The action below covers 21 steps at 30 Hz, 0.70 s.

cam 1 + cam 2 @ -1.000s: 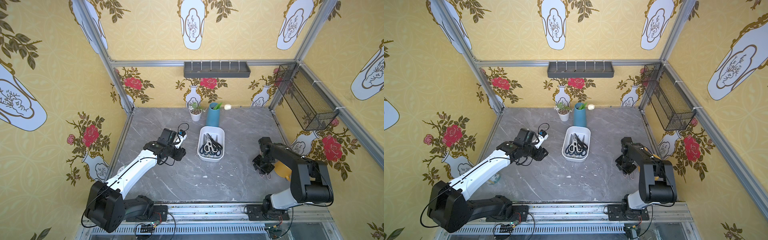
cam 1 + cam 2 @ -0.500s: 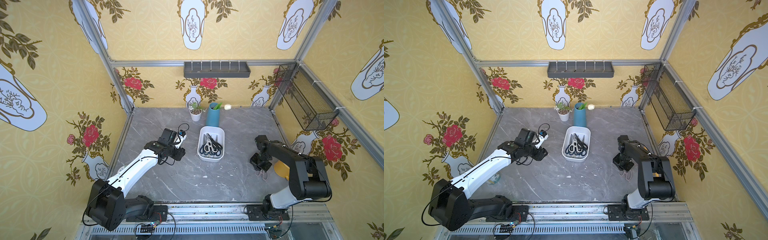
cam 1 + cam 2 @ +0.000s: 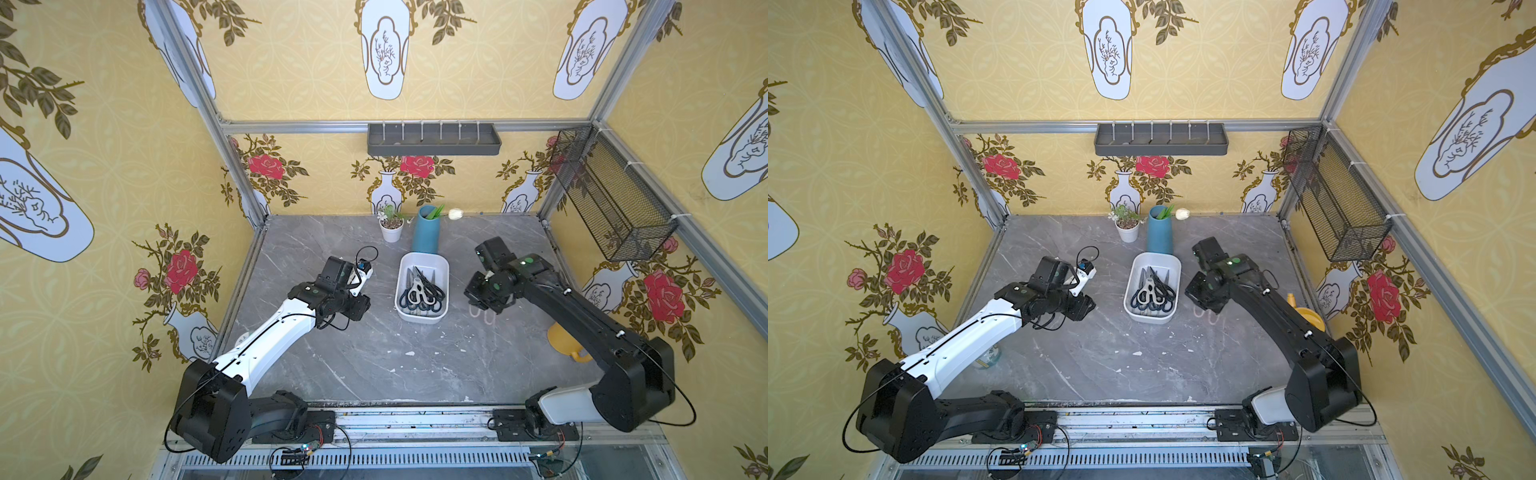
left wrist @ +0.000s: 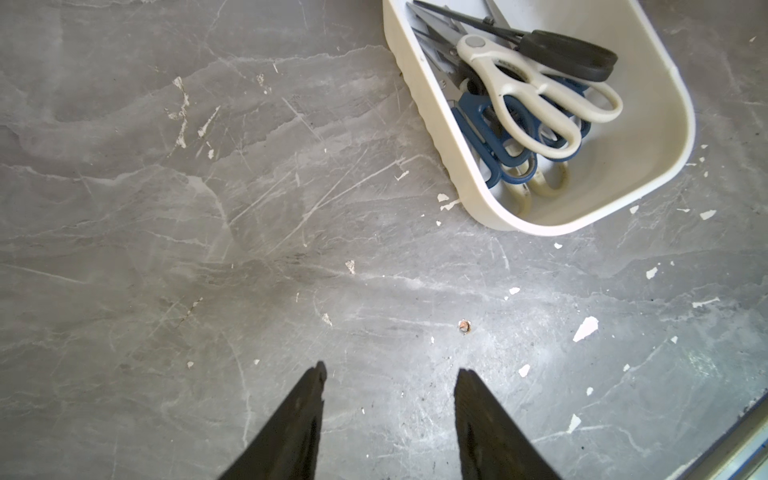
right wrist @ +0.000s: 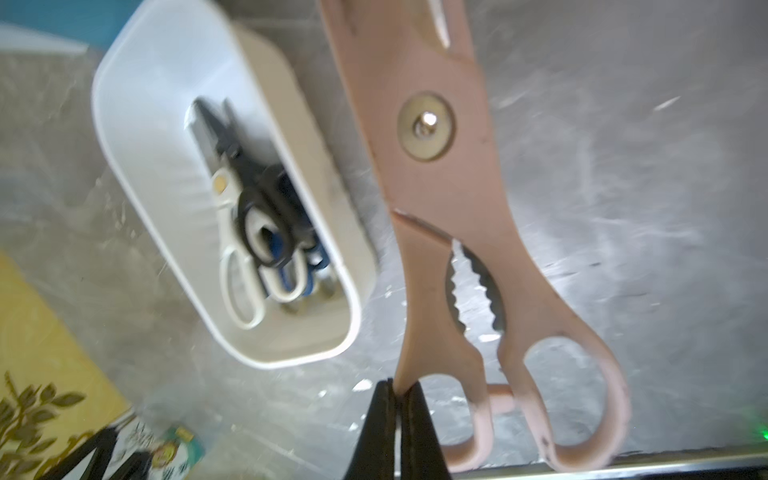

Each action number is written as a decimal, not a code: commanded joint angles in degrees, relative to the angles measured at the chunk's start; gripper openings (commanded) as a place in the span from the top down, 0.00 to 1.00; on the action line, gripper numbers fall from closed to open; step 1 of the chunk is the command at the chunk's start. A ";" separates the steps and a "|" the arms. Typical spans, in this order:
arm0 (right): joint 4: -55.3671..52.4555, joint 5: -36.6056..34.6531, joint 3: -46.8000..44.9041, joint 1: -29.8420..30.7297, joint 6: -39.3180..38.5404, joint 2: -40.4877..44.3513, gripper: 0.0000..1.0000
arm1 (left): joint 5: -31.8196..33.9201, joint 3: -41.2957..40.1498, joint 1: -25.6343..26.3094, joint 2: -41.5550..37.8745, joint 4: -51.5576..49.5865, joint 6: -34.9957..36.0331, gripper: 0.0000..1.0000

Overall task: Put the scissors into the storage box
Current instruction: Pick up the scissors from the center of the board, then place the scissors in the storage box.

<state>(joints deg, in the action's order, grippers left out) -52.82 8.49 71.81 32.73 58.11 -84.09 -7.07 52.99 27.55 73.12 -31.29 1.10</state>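
Observation:
The pinkish-beige shears [image 5: 456,188] are along the storage box's length. My right gripper should keep going to the free space [image 3: 404,279] beside the cream-handled scissors and let go there.
The white storage box [image 3: 423,318] [image 3: 1150,319] sits mid-table with several scissors [image 3: 420,291] [image 4: 536,91] [image 5: 245,232] inside, dark-handled and cream-handled. In the right wrist view my right gripper [image 5: 398,386] is shut on one loop handle of the pinkish-beige shears [image 5: 440,199], which hang just right of the box [image 5: 291,361]. Both top views show their pale handles [image 3: 482,316] [image 3: 1209,316] below that gripper [image 3: 484,297]. My left gripper [image 4: 390,372] [image 3: 359,307] stands open and empty above bare table, left of the box [image 4: 540,227].
A blue vase [image 3: 426,230] and a small potted plant [image 3: 390,228] stand behind the box. A yellow object [image 3: 565,340] lies under the right arm. A black wire basket [image 3: 611,195] hangs on the right wall, a dark grey tray [image 3: 432,139] on the back wall.
My right gripper closed on the pinkish-beige shears and carried them left and back, toward the box. The left arm has barely moved.

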 commanded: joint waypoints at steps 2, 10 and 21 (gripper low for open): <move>4.64 5.44 10.25 6.45 2.67 -10.90 1.00 | 0.43 -0.78 0.00 -0.88 1.21 0.99 0.44; 5.83 6.89 24.39 9.89 -0.25 -28.28 1.00 | 1.29 -1.83 -0.04 -2.70 1.54 1.60 0.44; 3.78 5.24 31.18 11.04 -1.41 -37.08 0.74 | 1.56 -2.37 -0.02 -4.54 2.03 1.92 0.44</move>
<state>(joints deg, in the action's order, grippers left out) -48.12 14.96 101.10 43.48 58.06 -120.88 -5.61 51.03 27.55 68.77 -30.50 2.57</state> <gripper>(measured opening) 0.125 0.564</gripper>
